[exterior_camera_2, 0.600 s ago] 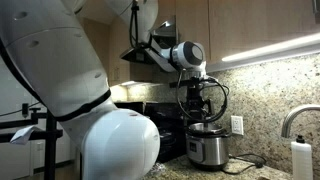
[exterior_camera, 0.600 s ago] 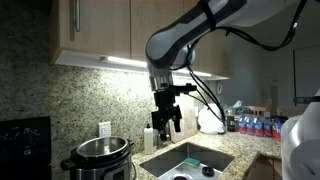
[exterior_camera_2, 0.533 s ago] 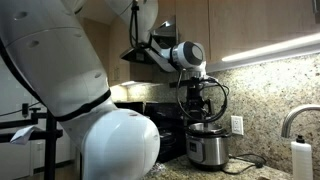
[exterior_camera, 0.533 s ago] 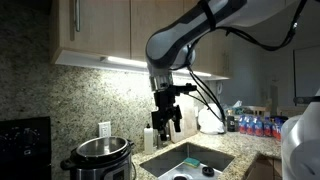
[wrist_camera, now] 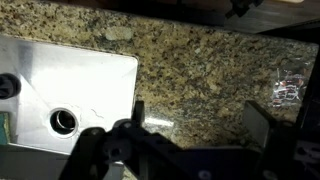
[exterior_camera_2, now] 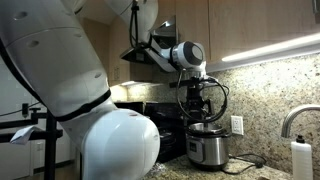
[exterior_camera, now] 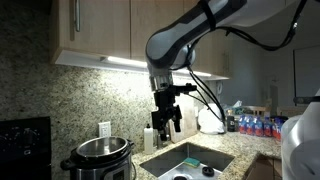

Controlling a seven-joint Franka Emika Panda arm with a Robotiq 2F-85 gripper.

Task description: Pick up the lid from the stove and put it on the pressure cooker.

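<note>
My open gripper hangs over the granite counter (wrist_camera: pixel 192 82) beside the sink. Next, I move it past the pressure cooker to the stove (exterior_camera: pixel 25 142) to get the lid.
The pressure cooker (exterior_camera: pixel 99 157) stands open on the granite counter, steel body with black rim and side handles; it also shows in an exterior view (exterior_camera_2: pixel 209 145). The stove (exterior_camera: pixel 24 142) is the black appliance at the left edge, and shows behind the robot body in an exterior view (exterior_camera_2: pixel 160 122). The lid is not visible in any view. My gripper (exterior_camera: pixel 167 127) hangs in the air above the counter between cooker and sink, open and empty. In the wrist view the fingers (wrist_camera: pixel 198 125) are spread wide over bare granite.
A steel sink (exterior_camera: pixel 190 160) lies below and right of the gripper, also in the wrist view (wrist_camera: pixel 70 95). A soap bottle (exterior_camera: pixel 150 138) stands by the wall. A faucet (exterior_camera_2: pixel 293 117) and dispenser (exterior_camera_2: pixel 300 158) are right. Cabinets (exterior_camera: pixel 95 30) hang overhead.
</note>
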